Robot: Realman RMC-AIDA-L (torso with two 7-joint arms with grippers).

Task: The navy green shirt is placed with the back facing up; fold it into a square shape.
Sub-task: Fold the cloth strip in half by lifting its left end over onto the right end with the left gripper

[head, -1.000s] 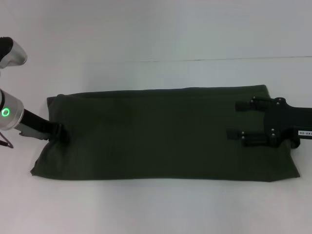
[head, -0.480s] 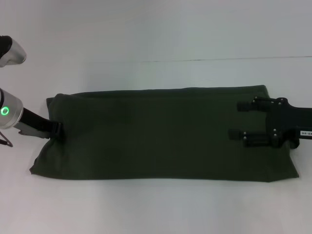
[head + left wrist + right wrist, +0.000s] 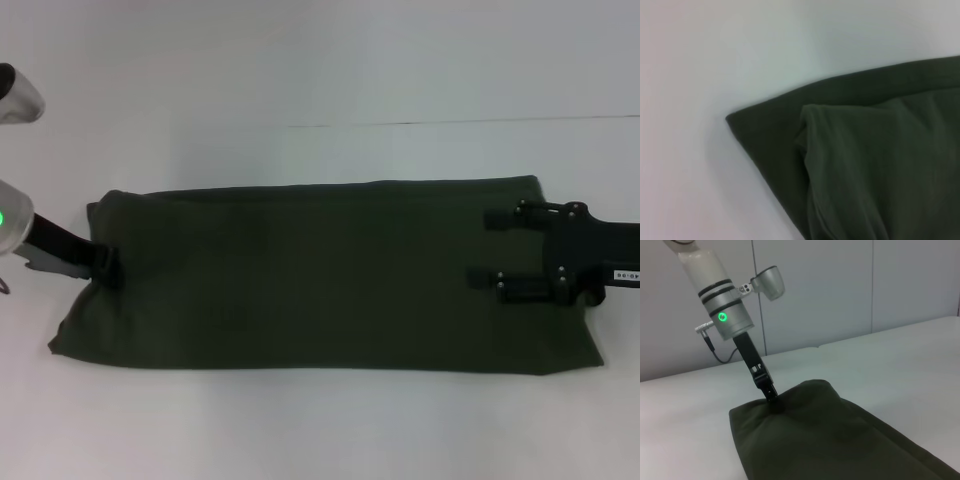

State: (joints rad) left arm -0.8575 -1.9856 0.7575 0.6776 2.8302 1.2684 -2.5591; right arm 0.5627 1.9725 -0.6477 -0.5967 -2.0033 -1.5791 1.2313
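The shirt's far end (image 3: 572,345) goes well beyond the open fingers of my right gripper, so next my left gripper pulls the pinched end (image 3: 112,300) toward its own side before folding.
The navy green shirt (image 3: 320,275) lies as a long, dark olive strip across the white table, plain side up. At its left end my left gripper (image 3: 112,270) is shut on the cloth's edge. The right wrist view shows that pinch from across the table, with the left gripper (image 3: 771,394) biting the raised edge of the shirt (image 3: 830,440). My right gripper (image 3: 485,250) is over the shirt's right end, open, its two black fingers spread wide and pointing left. The left wrist view shows one folded corner of the shirt (image 3: 880,170).
The white table (image 3: 320,430) stretches on all sides of the shirt, with a faint seam line (image 3: 450,122) across the back. A pale wall (image 3: 840,285) rises behind the table in the right wrist view.
My left gripper has moved left and slightly toward the back, dragging the shirt with it. Both ends of the shirt shifted left. The right gripper has hardly moved.
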